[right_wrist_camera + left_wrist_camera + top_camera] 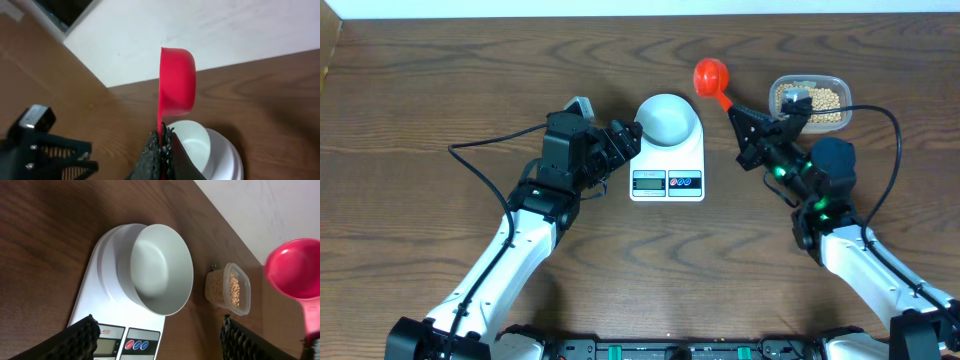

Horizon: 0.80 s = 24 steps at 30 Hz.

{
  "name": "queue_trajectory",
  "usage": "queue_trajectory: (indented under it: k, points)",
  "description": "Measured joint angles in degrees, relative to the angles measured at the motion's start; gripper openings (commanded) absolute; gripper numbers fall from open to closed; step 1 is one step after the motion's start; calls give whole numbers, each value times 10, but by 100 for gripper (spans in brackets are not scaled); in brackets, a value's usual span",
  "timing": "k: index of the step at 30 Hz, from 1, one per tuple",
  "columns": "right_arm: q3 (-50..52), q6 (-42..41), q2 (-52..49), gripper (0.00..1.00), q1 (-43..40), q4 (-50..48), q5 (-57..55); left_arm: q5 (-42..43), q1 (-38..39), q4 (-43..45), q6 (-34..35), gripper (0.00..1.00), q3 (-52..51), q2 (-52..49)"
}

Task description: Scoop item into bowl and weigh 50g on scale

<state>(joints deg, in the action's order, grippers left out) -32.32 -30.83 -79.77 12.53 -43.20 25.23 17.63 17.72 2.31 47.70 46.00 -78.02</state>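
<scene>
My left gripper should close and push the red button (129,344) before I scoop beans, because the scale's display (104,346) is blank and my left gripper is open.
The white scale (667,160) sits mid-table with the pale bowl (666,118) on it; the bowl looks empty in the left wrist view (162,267). The tan beans (810,98) lie in a clear tub (840,112) at the back right, also in the left wrist view (223,287). My right gripper (748,128) is shut on the handle of a red scoop (711,76), held above the table between bowl and tub; the scoop shows in the right wrist view (176,82). My left gripper (625,140) is open and empty, just left of the scale.
A pale wall or board runs along the table's far edge (640,8). Cables trail from both arms over the brown wood table (420,120).
</scene>
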Motion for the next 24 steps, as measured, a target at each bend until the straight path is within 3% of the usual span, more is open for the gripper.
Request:
queue_trajectory:
  k: [8, 10, 13, 18, 24]
  points:
    - [0, -10, 0, 1, -4, -19, 2, 0, 0, 0, 0, 79, 0, 0]
    - [0, -7, 0, 1, -4, -34, -2, 0, 0, 0, 0, 58, 0, 0]
    - [0, -7, 0, 1, -4, -34, -6, 0, 0, 0, -8, 37, 0, 0]
    - [0, -2, 0, 1, -4, -34, -7, 0, 0, 0, -15, 21, 0, 0]
    - [0, 4, 0, 1, -4, -30, -7, 0, 0, 0, -26, 19, 0, 0]
